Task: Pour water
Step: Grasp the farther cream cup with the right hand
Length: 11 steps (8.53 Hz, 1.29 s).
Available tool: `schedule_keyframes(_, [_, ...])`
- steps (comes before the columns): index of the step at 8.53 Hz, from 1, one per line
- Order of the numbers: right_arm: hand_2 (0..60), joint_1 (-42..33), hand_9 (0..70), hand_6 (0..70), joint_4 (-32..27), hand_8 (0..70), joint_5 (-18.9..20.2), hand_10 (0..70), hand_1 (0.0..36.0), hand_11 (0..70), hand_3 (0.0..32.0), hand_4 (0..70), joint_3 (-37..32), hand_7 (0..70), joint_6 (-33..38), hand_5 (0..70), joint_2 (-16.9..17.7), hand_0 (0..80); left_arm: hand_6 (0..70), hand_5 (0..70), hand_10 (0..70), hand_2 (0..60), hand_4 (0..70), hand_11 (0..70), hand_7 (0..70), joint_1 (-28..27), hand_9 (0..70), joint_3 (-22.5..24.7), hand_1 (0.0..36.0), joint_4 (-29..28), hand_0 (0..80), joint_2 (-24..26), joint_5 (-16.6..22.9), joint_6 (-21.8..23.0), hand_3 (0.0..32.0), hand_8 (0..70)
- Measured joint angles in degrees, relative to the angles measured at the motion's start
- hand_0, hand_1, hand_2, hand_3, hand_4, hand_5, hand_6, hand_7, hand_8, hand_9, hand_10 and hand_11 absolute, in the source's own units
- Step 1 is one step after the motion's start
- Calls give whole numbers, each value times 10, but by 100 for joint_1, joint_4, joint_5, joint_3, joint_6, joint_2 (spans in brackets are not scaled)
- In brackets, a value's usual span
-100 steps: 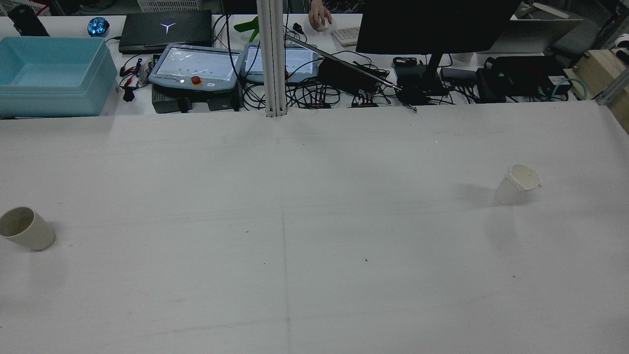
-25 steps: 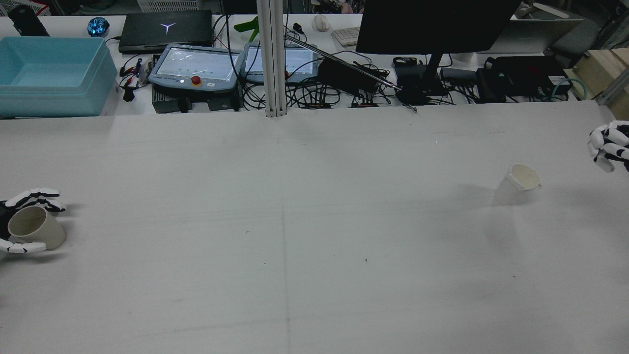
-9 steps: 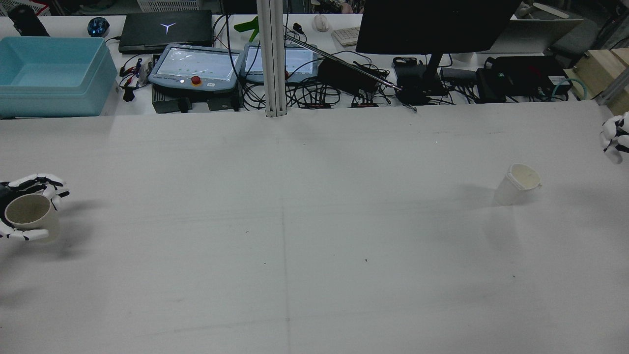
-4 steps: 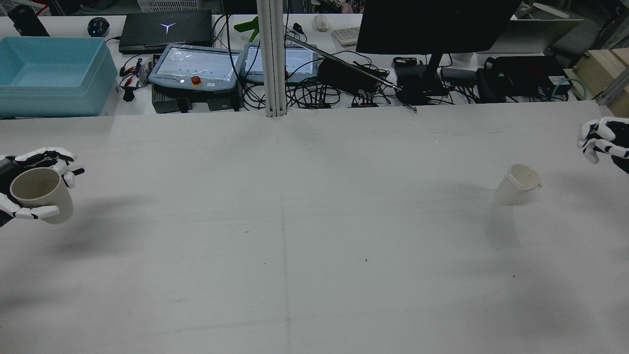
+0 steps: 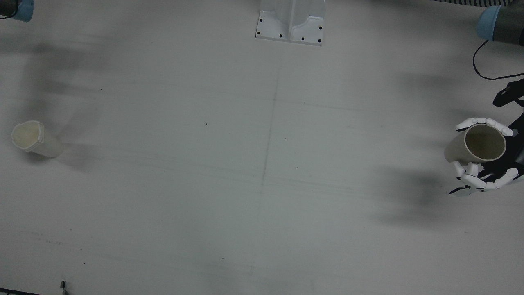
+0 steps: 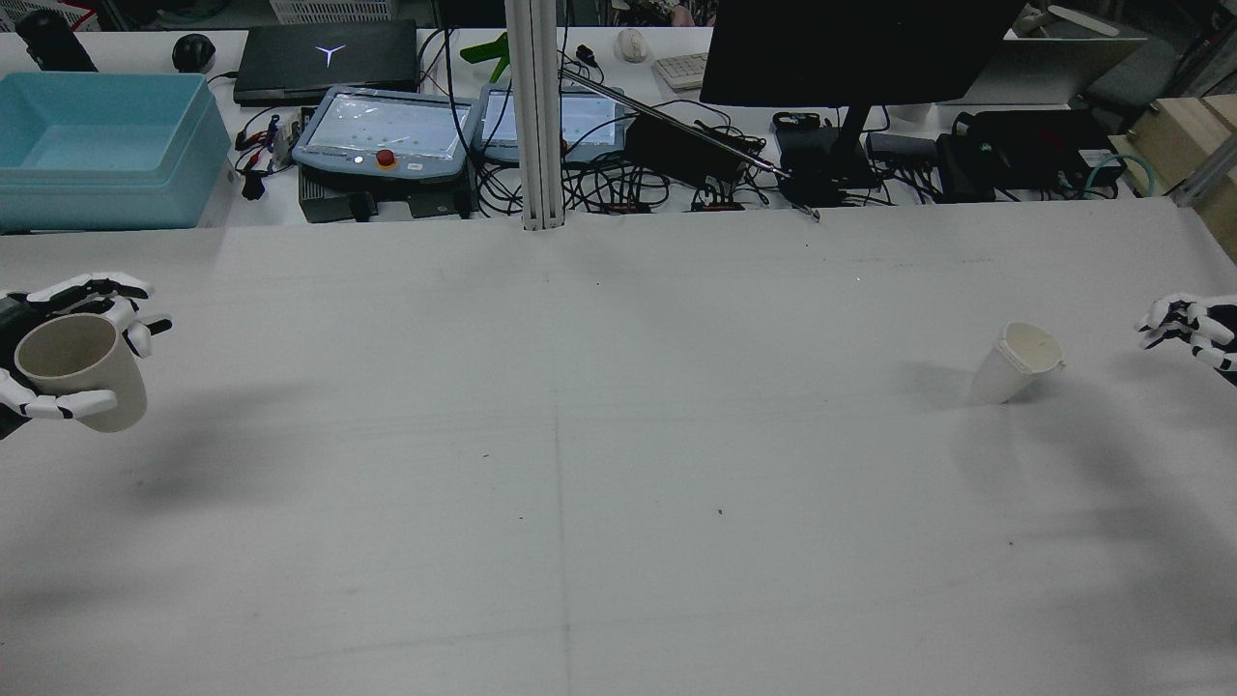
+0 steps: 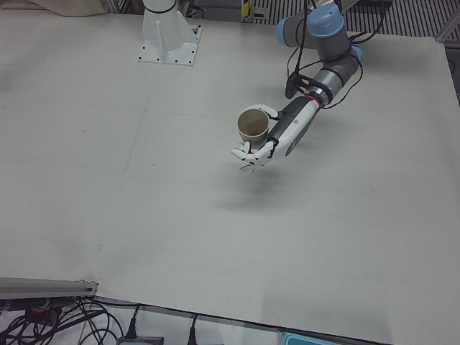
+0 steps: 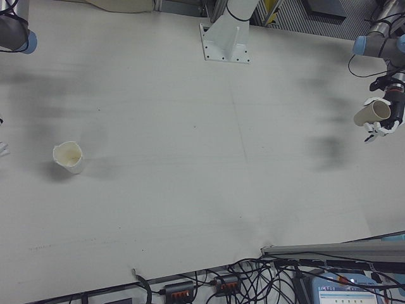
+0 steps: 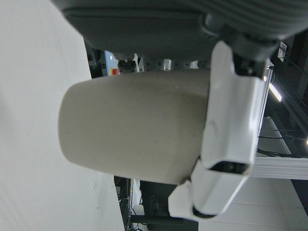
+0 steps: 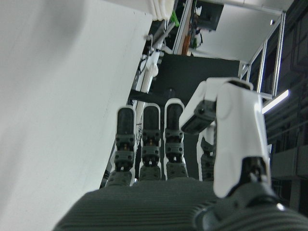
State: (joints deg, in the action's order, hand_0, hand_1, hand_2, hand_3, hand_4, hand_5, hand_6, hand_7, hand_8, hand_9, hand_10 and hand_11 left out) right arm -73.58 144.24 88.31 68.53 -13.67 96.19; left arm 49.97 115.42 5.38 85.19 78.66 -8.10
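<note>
I expect the cup to buckle inward at its side (image 5: 49, 146), narrowing its opening, when I lift it, as the white cup's thin, angular rim (image 5: 41, 132) is out of round.
A beige cup (image 6: 87, 372) is held in my left hand (image 6: 92, 295), lifted clear of the table at its left edge. The left-front view shows the cup (image 7: 253, 124) upright in that hand (image 7: 277, 136), with its shadow on the table below. A white cup with a small spout (image 6: 1015, 362) stands on the right side of the table. It also shows in the front view (image 5: 35, 141). My right hand (image 6: 1193, 324) is open and empty, to the right of the white cup and apart from it.
A white post (image 6: 536, 116) stands at the table's far edge. Behind it a desk holds a blue bin (image 6: 97, 145), teach pendants (image 6: 387, 130), cables and a monitor (image 6: 850, 48). The pedestal base (image 5: 290, 20) sits at the near middle.
My left hand closed on the beige cup and lifted it off the table, then carried it higher. My right hand came in from the right edge and lowered toward the white cup.
</note>
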Motion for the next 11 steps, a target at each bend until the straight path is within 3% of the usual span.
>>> schedule_keyframes(1, [0,132,29,0,-84,55,8,0,265,7,12,0,-491,30,-182,241,-304,755,306,349,96,600,199,187,700,-3,481,30,360,26,800,3,0,20,20,357])
schedule_keyframes(3, [0,504,36,0,-124,58,13,0,244,0,30,0,-1002,27,-434,248,-742,728,284,334,94,600,183,185,700,-5,473,47,360,46,800,5,0,113,26,350])
schedule_keyframes(4, [0,568,37,0,-128,58,14,0,239,0,32,0,-1051,26,-491,242,-777,720,277,329,93,600,178,182,700,-3,471,49,360,49,800,4,0,156,28,349])
schedule_keyframes(6, [0,626,35,0,-135,53,21,0,250,0,70,0,-1062,46,-593,255,-684,728,272,324,91,600,173,181,700,2,468,72,360,51,800,-1,0,192,34,347])
schedule_keyframes(7, [8,696,38,0,-126,56,22,0,272,0,54,0,-1048,63,-733,279,-672,732,267,322,90,600,170,179,700,3,467,98,360,51,800,-2,0,198,34,346])
schedule_keyframes(8, [92,779,40,0,-101,56,9,0,292,0,40,2,-976,75,-918,298,-679,730,270,323,92,600,171,181,700,3,467,128,360,51,800,-2,0,199,34,347])
schedule_keyframes(11, [186,1033,45,0,207,56,-30,0,324,0,58,17,-758,97,-1235,316,-912,775,302,349,96,600,196,186,700,-4,479,220,360,48,800,6,-26,200,22,359])
